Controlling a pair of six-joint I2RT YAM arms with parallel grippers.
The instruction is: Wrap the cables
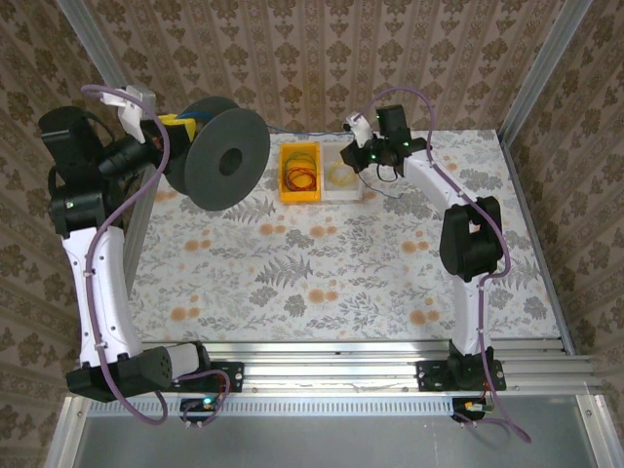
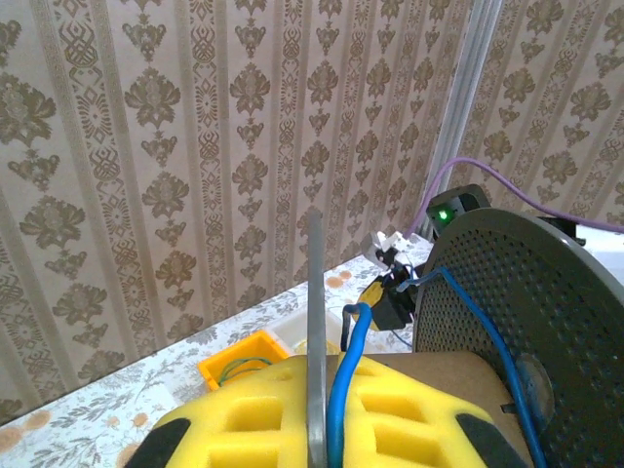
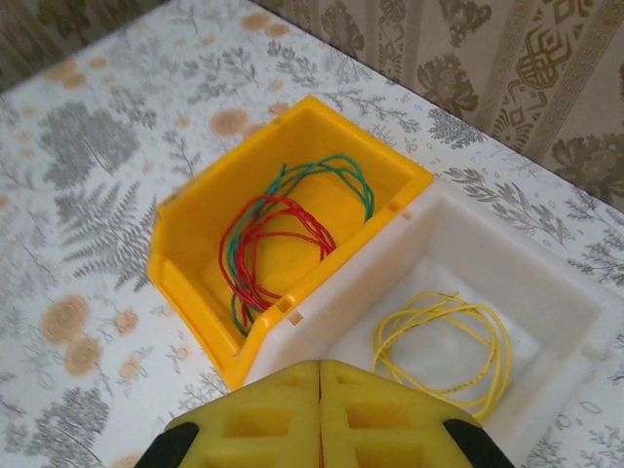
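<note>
I should wind the blue cable, which spans straight from the spool's edge to my right gripper, by swinging the spool around toward it with my left gripper.
My left gripper is raised at the back left, shut on the black spool. In the left wrist view its yellow fingertips pinch the spool's thin grey flange edge with the blue cable beside it. More blue cable crosses the perforated flange toward my right gripper. The right gripper is shut, with nothing showing between its pads. It hovers over a white bin holding a yellow cable coil. Red and green cables lie in the yellow bin.
The two bins stand side by side at the back middle of the floral table. Patterned walls and metal posts close in the back and sides. The arm bases sit on rails at the near edge.
</note>
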